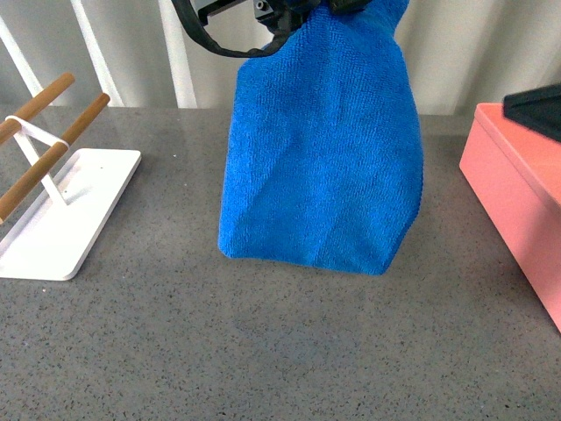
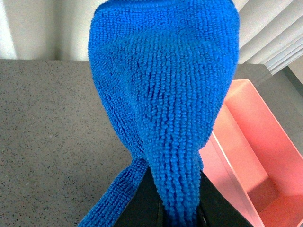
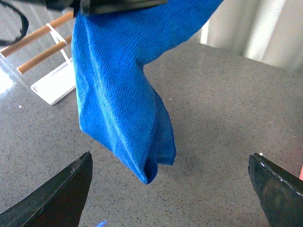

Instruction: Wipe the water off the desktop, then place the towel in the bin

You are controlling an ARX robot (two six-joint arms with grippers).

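The blue towel (image 3: 112, 71) should stay bunched up and drag a loose flap when I carry it to the bin, because its lower end (image 3: 146, 146) hangs limp and folded.
The blue towel (image 1: 323, 149) hangs in loose folds from my left gripper (image 1: 298, 9) at the top of the front view, over the middle of the speckled grey desktop (image 1: 263, 351). In the left wrist view the towel (image 2: 163, 94) is bunched between the dark fingers (image 2: 139, 210) of the left gripper (image 2: 175, 213), which is shut on it. The pink bin (image 1: 508, 193) stands to the right of the towel, and its open inside (image 2: 255, 161) shows in the left wrist view. My right gripper (image 3: 168, 189) is open and empty, high up by the pink bin, facing the hanging towel (image 3: 118, 94). I can make out no water.
A flat white tray (image 1: 61, 219) with two wooden rods (image 1: 53, 145) sits at the left of the desktop; the same tray (image 3: 54, 82) shows behind the towel in the right wrist view. A dark part of the right arm (image 1: 535, 110) hangs over the bin's far end.
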